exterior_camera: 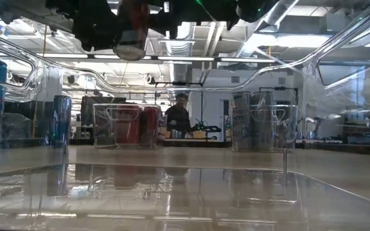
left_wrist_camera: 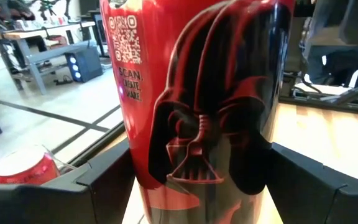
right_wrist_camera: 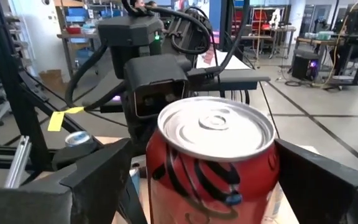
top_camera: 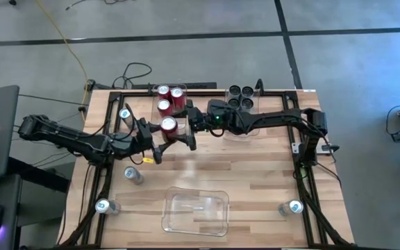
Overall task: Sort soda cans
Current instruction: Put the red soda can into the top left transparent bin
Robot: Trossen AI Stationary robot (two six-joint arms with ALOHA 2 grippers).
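Observation:
My right gripper's open fingers are shallowly around the red can's top, so I should move them in deeper around the red can before my left gripper opens.
A red soda can with a silver top hangs upright above the table's middle; the low view shows it high up. My left gripper comes from the left and is shut on it. My right gripper comes from the right and is open. Its fingers stand on either side of the can's upper part. Three red cans stand in a clear bin at the far edge. Several dark cans stand in a second clear bin beside it. My left gripper pinches the red can's side wall between its two fingers, one on each side of the body. The fingers reach in level from the table's left. The can stands upright in the hold, lifted clear of the table.
Silver-white cans stand loose on the wood: one far left, one at mid left, one at the near left corner, one at the near right corner. A clear bin with no cans in it sits near the front edge.

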